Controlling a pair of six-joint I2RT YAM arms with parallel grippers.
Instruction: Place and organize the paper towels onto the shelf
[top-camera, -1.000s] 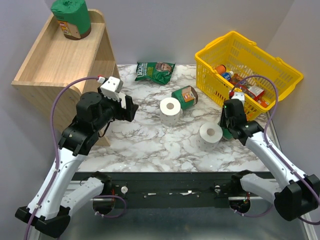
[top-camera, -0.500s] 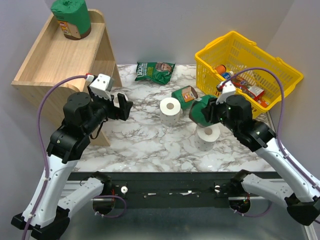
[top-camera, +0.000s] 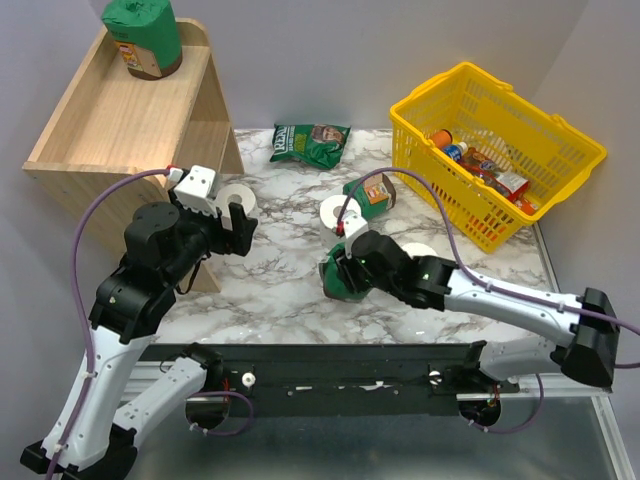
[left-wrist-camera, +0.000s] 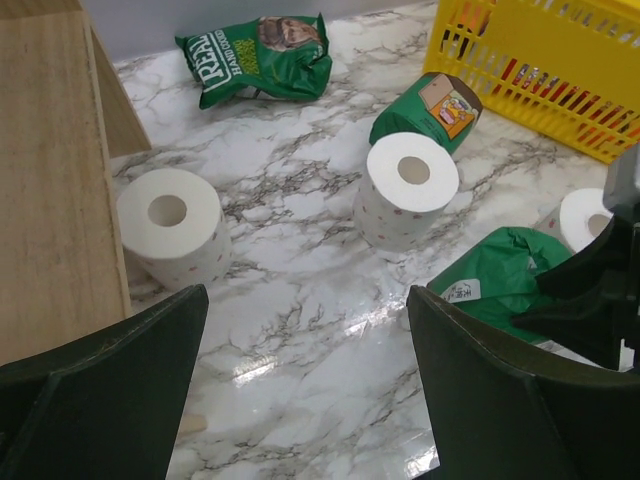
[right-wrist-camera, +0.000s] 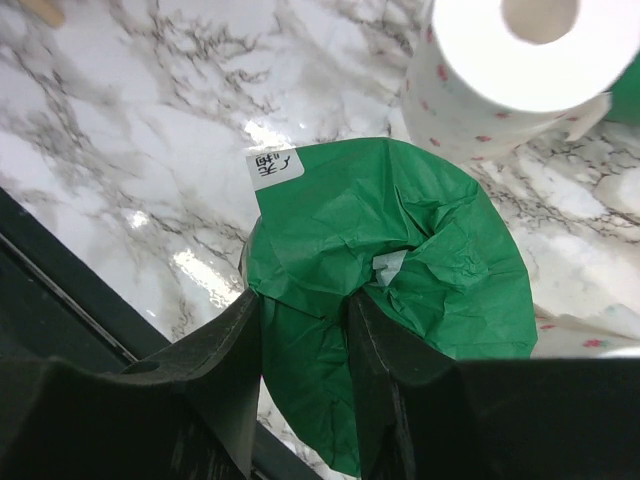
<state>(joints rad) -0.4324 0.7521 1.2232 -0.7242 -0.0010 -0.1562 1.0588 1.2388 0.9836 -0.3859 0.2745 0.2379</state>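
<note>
My right gripper needs to put down the green roll (top-camera: 337, 284), because it is holding the roll far from the shelf. My left gripper should then take the roll by its crumpled end (right-wrist-camera: 400, 262).
My right gripper (top-camera: 347, 268) is shut on a green-wrapped paper towel roll (top-camera: 336, 283), held just above the table's near middle; the fingers pinch its crumpled end (right-wrist-camera: 390, 270). My left gripper (top-camera: 237, 226) hangs open and empty beside the wooden shelf (top-camera: 95, 125), with bare marble between its fingers (left-wrist-camera: 470, 390). One green roll (top-camera: 142, 38) stands on the shelf's top tray. A white roll (left-wrist-camera: 172, 225) stands upright beside the shelf. Another white roll (top-camera: 340, 216) stands mid-table, and a green roll (top-camera: 370, 193) lies behind it. A third white roll (top-camera: 420, 250) shows partly behind the right arm.
A yellow basket (top-camera: 560, 150) holding bottles and packets fills the back right. A flat green snack bag (top-camera: 310, 143) lies at the back centre. The black front rail (top-camera: 330, 360) runs along the table's near edge.
The right arm has swung left from beside the basket to the near middle, carrying the green roll. The left arm has drawn back, uncovering the white roll by the shelf.
</note>
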